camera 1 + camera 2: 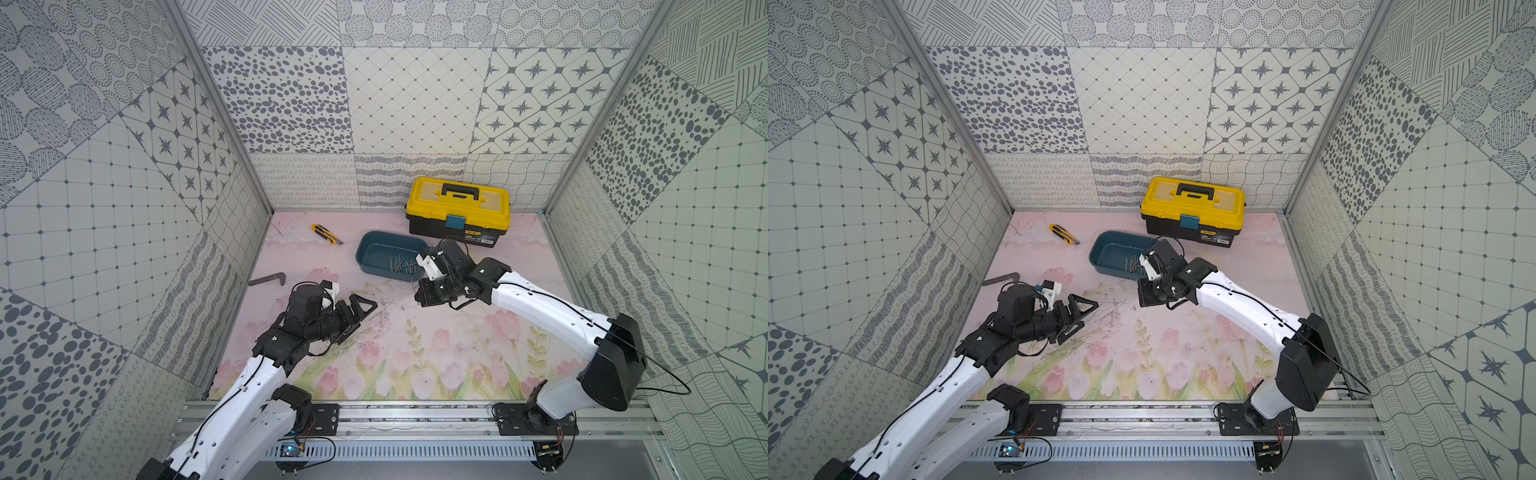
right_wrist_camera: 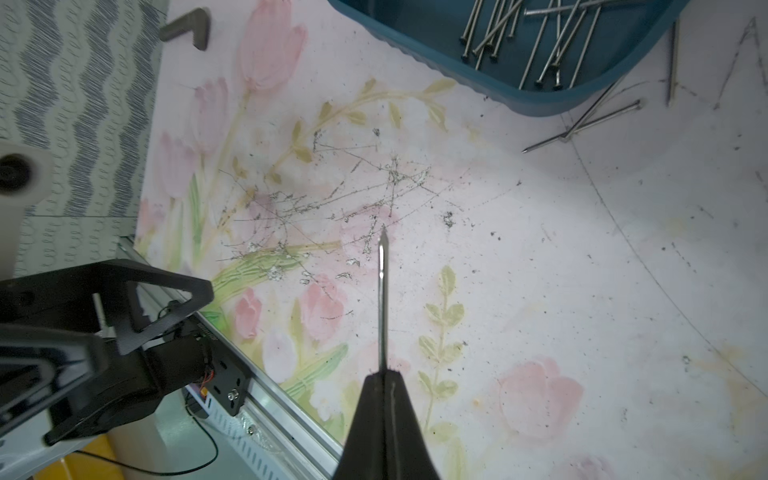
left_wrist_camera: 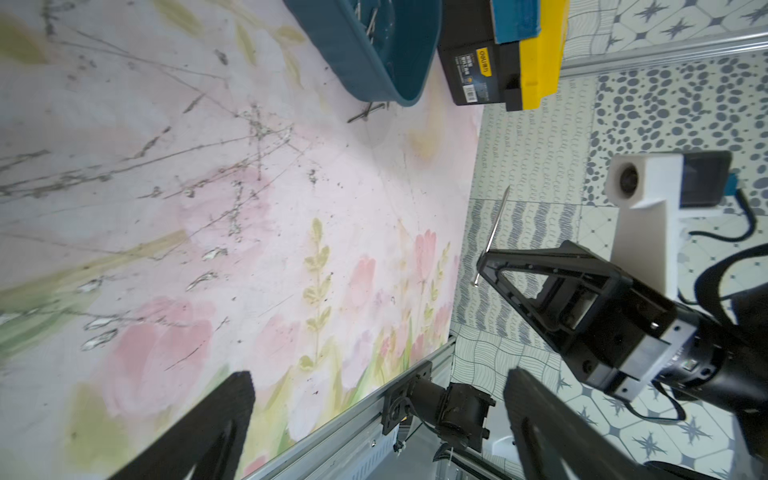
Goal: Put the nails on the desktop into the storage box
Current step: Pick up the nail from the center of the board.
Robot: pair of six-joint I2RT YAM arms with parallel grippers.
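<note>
The nail's shank (image 2: 382,304) juts free past my right gripper's tips, so my left gripper should keep moving toward the nail until its open fingers straddle it, then close.
The teal storage box (image 1: 365,259) (image 2: 519,99) sits at the back middle of the tulip-printed desktop (image 1: 415,345) with several nails (image 1: 401,266) (image 2: 540,41) inside. A few more nails (image 2: 582,124) (image 3: 368,112) lie on the desktop against its near wall. My right gripper (image 2: 383,376) (image 1: 420,296) hovers in front of the box, shut on one nail (image 2: 382,299) (image 3: 494,232) that lies crosswise in its tips. My left gripper (image 3: 382,399) (image 1: 363,318) is open and empty, low over the scuffed middle-left of the desktop.
A yellow-and-black toolbox (image 1: 457,212) stands behind the box at the back wall. A yellow utility knife (image 1: 326,233) lies at the back left, and a dark L-shaped bar (image 1: 268,279) (image 2: 187,29) rests by the left wall. Patterned walls enclose three sides.
</note>
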